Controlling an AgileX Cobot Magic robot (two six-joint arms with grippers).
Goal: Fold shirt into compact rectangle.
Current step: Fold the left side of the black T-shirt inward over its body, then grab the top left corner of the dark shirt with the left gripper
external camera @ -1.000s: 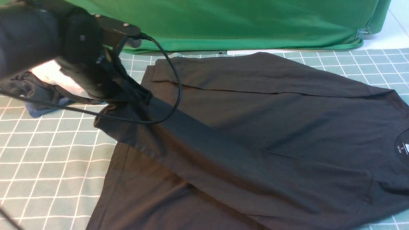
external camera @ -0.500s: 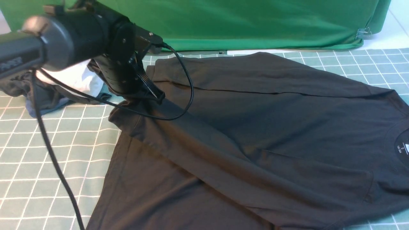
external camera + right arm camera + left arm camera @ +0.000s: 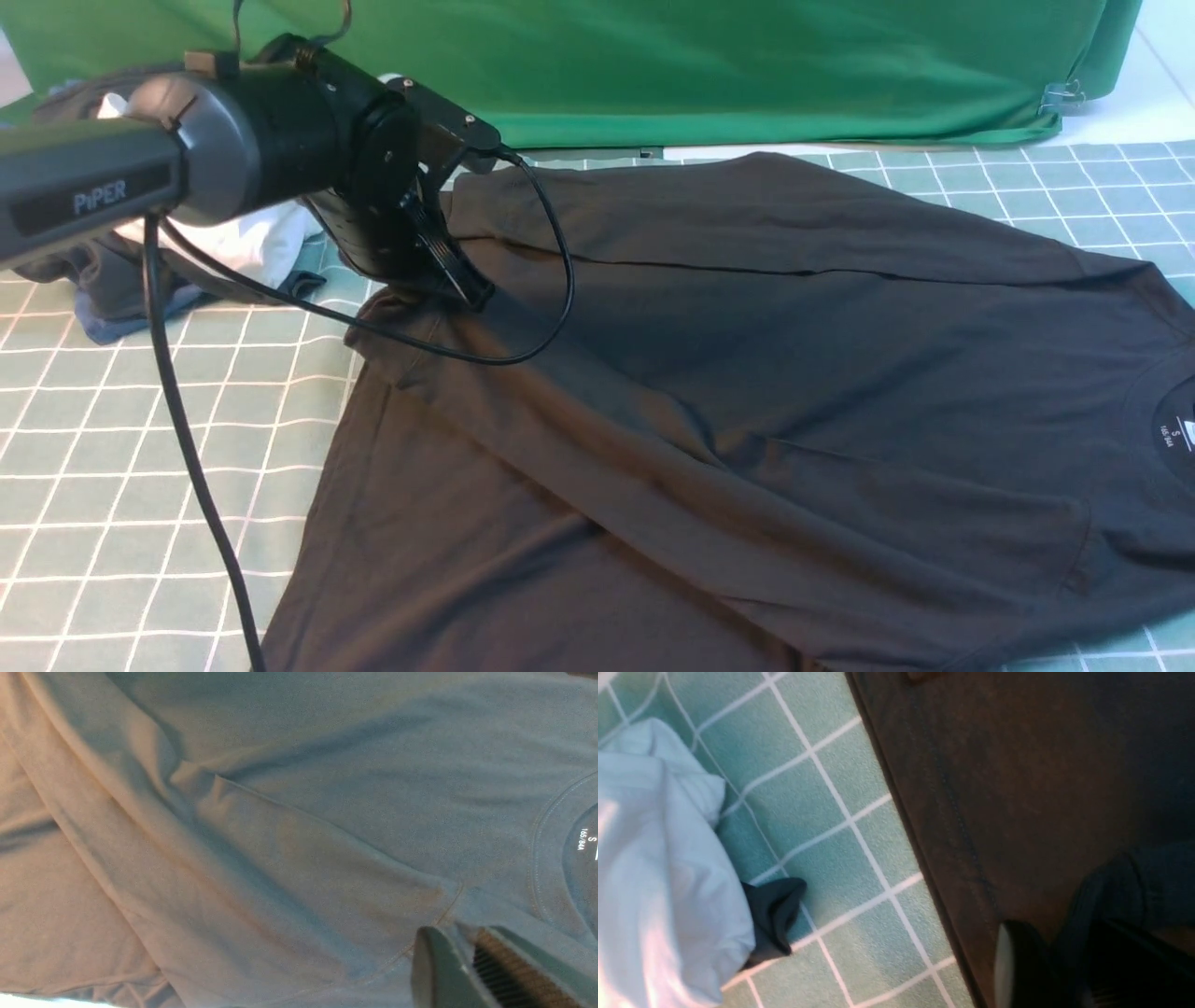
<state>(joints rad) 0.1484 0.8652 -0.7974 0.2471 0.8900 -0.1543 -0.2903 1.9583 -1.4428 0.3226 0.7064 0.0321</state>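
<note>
The shirt will bunch up in wrinkles behind its hem when I pull the hem, because soft creases (image 3: pixel 700 442) run along the loose folded part of the shirt (image 3: pixel 717 325).
The black shirt (image 3: pixel 794 373) lies spread over the checked mat, its collar and white neck label (image 3: pixel 1178 434) at the right. A long strip of its near side is folded over diagonally. My left gripper (image 3: pixel 464 285) sits on the shirt's hem corner at the far left. In the left wrist view its jaws (image 3: pixel 1064 961) stand apart, with a hump of the dark fabric (image 3: pixel 1111 882) between them. My right gripper (image 3: pixel 460 952) does not show in the front view. In its wrist view it hovers by the sleeve seam (image 3: pixel 448 910) near the collar, fingers slightly apart and holding nothing.
A pile of white (image 3: pixel 233 238), dark grey (image 3: pixel 103 271) and blue (image 3: pixel 103 322) garments lies at the far left, close to my left arm. A green cloth (image 3: pixel 700 65) hangs across the back. The left arm's cable (image 3: pixel 187 448) droops over the mat (image 3: pixel 140 523).
My left arm carried the shirt's hem corner to the right and away from me, laying the fold further over. Its jaws were shut on the fabric and have now parted.
</note>
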